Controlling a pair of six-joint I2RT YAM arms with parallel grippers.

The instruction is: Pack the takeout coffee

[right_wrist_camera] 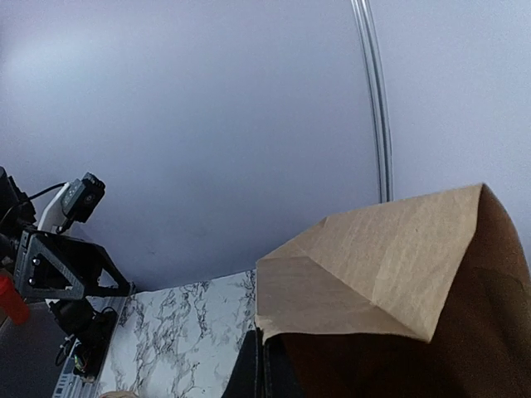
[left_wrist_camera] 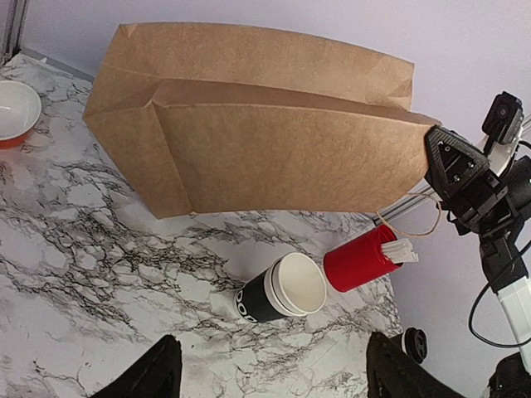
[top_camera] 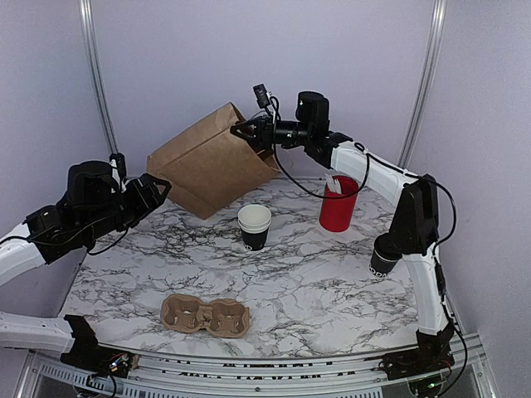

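My right gripper should set the bag upright before my left gripper takes the bag's rim (top_camera: 265, 162), because the bag leans with its closed base (top_camera: 177, 189) toward my left gripper.
A black paper cup with cream cups nested inside (top_camera: 254, 225) stands mid-table; it also shows in the left wrist view (left_wrist_camera: 282, 290). A second black cup topped with a black round lid (top_camera: 384, 254) stands by the right arm and shows in the left wrist view (left_wrist_camera: 412, 342). My right gripper (top_camera: 247, 131) is shut on the rim of a brown paper bag (top_camera: 211, 157), holding it tilted with its mouth raised (right_wrist_camera: 398, 265). My left gripper (top_camera: 156, 189) is open and empty, just left of the bag's base, its fingers (left_wrist_camera: 149, 377) spread wide.
A cardboard cup carrier (top_camera: 206, 315) lies near the front edge. A red cup with white utensils (top_camera: 338, 203) stands right of the cups. An orange-and-white bowl (left_wrist_camera: 17, 112) sits at the far left. Metal frame posts rise behind.
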